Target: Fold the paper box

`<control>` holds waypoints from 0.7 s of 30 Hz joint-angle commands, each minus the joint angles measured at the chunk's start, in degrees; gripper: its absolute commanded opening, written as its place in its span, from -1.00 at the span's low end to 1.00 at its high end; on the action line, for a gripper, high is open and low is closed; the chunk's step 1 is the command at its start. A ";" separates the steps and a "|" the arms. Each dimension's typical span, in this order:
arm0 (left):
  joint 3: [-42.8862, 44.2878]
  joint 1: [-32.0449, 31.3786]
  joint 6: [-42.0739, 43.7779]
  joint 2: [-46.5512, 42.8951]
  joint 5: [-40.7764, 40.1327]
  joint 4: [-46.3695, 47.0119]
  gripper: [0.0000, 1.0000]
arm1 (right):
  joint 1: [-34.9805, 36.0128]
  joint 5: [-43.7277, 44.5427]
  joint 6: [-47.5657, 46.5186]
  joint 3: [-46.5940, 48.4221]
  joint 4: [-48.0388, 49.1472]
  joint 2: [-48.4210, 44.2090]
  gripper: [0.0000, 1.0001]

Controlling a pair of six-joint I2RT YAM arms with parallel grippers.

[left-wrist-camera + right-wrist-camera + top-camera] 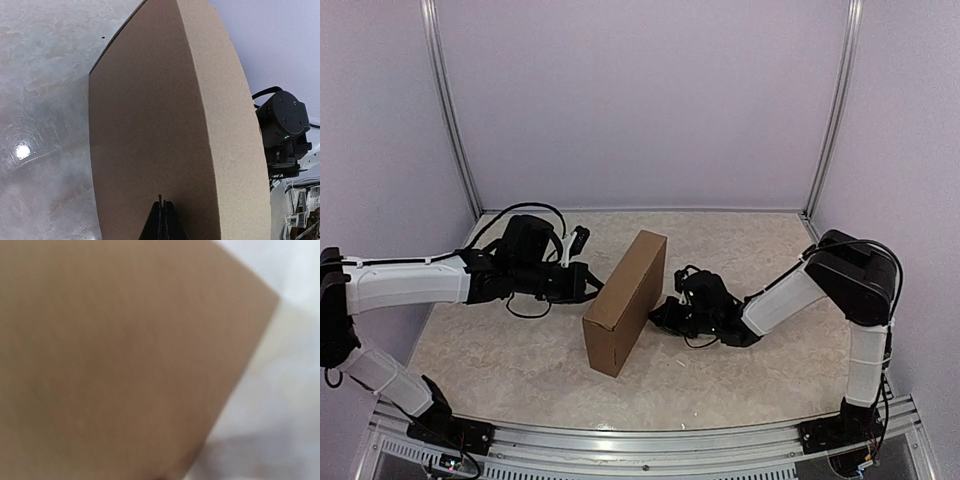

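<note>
The paper box is standing on its long edge [632,350] against my right gripper. My right gripper should move back over the tabletop [705,362] and let the box lie flat.
The paper box [625,300] is a closed brown cardboard slab standing on its long edge in the middle of the table, running from near left to far right. My left gripper [596,288] is shut with nothing between its fingers, and its tip rests against the box's left face [150,125], low in the left wrist view [162,201]. My right gripper [662,314] is shut and sits close against the box's right face. In the right wrist view the blurred cardboard [100,365] fills the left and middle of the frame, with pale tabletop at the right.
The marbled tabletop [740,380] is bounded by lilac walls at the back and both sides and by a metal rail [650,440] at the near edge. Past the box's top edge, the left wrist view catches the right arm's black wrist [282,120].
</note>
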 commanded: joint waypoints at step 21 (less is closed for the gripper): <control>-0.92 -5.20 -5.17 2.19 -0.62 11.74 -1.00 | 1.86 0.43 0.71 -1.89 3.35 3.12 -1.00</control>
